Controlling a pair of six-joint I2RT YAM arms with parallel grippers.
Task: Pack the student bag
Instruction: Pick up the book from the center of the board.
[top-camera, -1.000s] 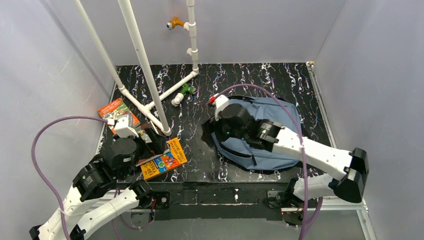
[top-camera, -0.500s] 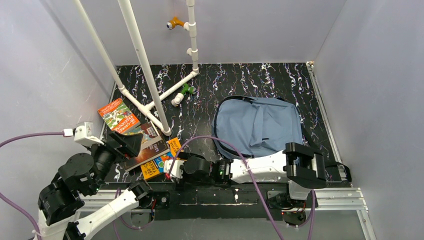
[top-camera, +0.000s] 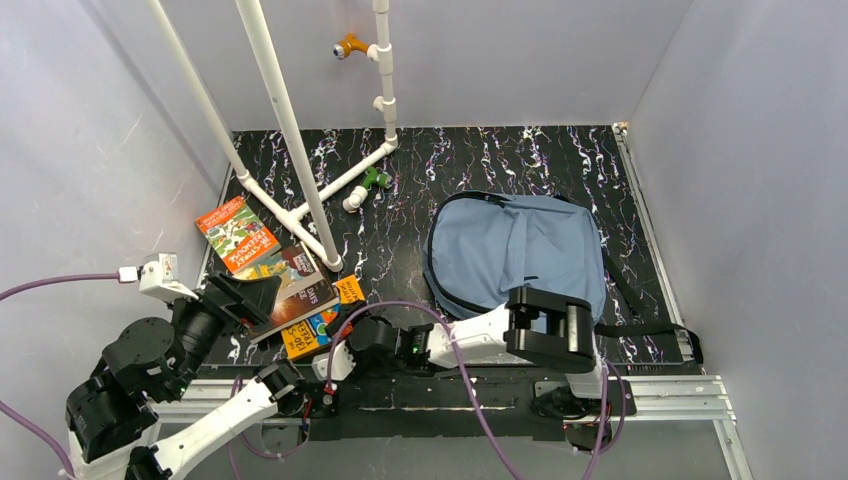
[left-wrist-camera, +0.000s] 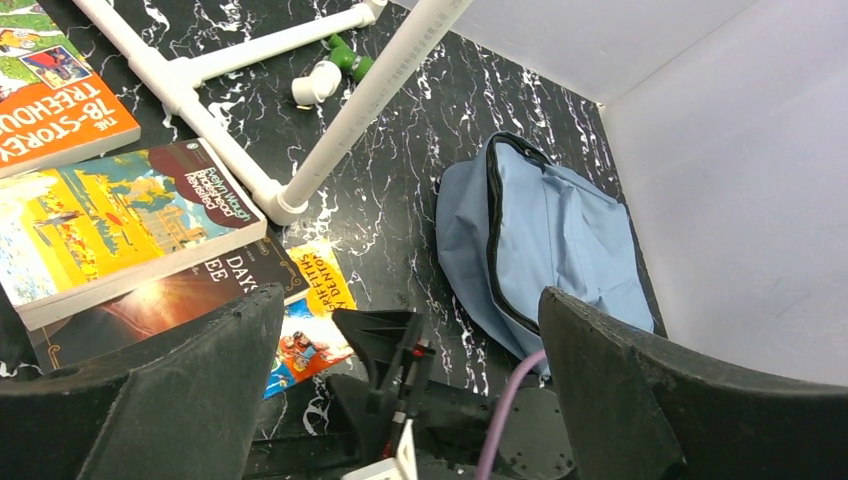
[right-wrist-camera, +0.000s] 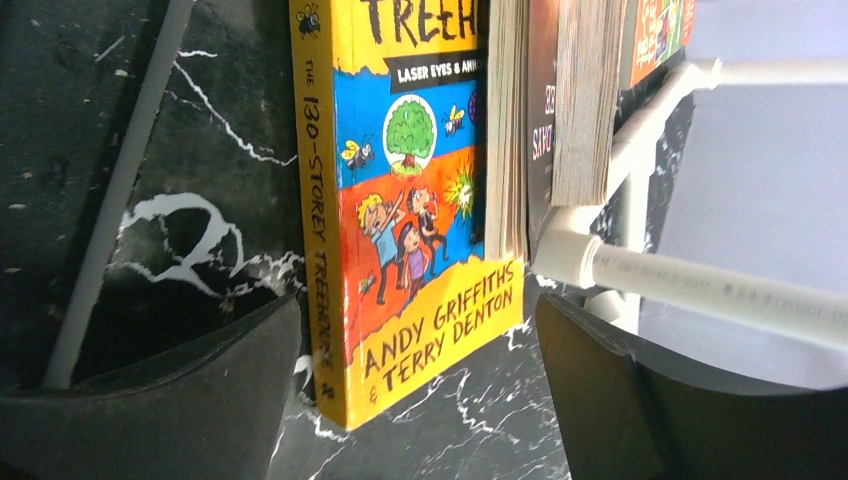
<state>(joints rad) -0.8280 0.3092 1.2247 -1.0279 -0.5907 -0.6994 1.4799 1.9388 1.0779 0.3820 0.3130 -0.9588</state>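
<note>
My gripper will leave the colourful book (top-camera: 291, 264) behind when it pulls the dark book away, because the colourful book only lies loose on top of the dark book (top-camera: 306, 287).
The dusty-blue student bag (top-camera: 520, 255) lies flat at the right of the table, its black zipper trim showing; it also shows in the left wrist view (left-wrist-camera: 560, 235). A yellow Treehouse book (top-camera: 322, 322) lies at the front left, partly under a dark book (left-wrist-camera: 170, 295) and a colourful book (top-camera: 290, 278). An orange book (top-camera: 235, 232) lies behind them. My right gripper (top-camera: 345, 345) is low at the table's front and open; the yellow book's corner (right-wrist-camera: 410, 230) sits just ahead between its jaws (right-wrist-camera: 420, 400), not gripped. My left gripper (top-camera: 245, 295) is open and empty, raised over the books (left-wrist-camera: 410, 400).
A white pipe frame (top-camera: 290, 130) rises from the table's left half, its foot (left-wrist-camera: 280, 200) right beside the books. A green and white fitting (top-camera: 368, 185) lies behind it. An orange fitting (top-camera: 348, 46) hangs on the back pipe. Walls close three sides.
My right arm left the bag and swung down to the front left, reaching the yellow book. My left arm drew back off the books, up and to the left.
</note>
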